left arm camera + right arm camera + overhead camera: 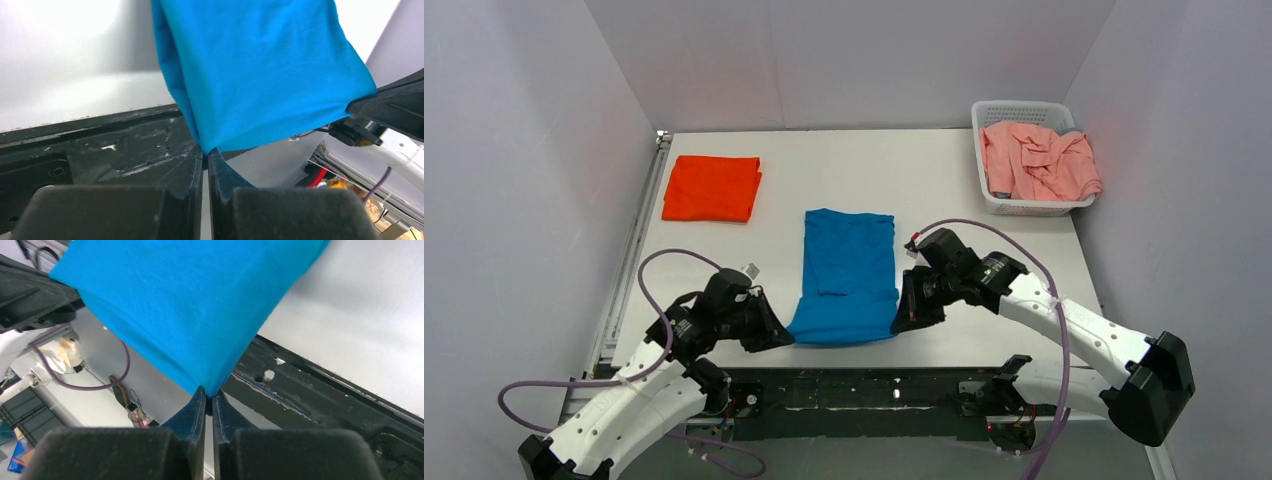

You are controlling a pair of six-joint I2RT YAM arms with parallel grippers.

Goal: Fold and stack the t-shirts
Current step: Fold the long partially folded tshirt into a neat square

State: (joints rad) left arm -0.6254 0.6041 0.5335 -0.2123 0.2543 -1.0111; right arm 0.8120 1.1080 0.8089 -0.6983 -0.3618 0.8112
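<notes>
My right gripper is holding the blue t-shirt's near edge (842, 342) tight and parallel to its far edge. It should keep going over the t-shirt's strip and let go at the t-shirt's far edge (882, 216).
A blue t-shirt (849, 270), folded into a long strip, lies at the middle of the table. Its near end is lifted off the table edge. My left gripper (786, 336) is shut on the shirt's near left corner (205, 146). My right gripper (898, 324) is shut on its near right corner (207, 391). The cloth hangs stretched between the two grippers in both wrist views. A folded orange t-shirt (712, 187) lies at the far left of the table. Pink t-shirts (1039, 160) lie crumpled in a white basket (1022, 207) at the far right.
The white basket stands at the table's far right corner. A black rail (874, 385) runs along the table's near edge below the grippers. White walls close in the table on three sides. Purple cables loop from both arms.
</notes>
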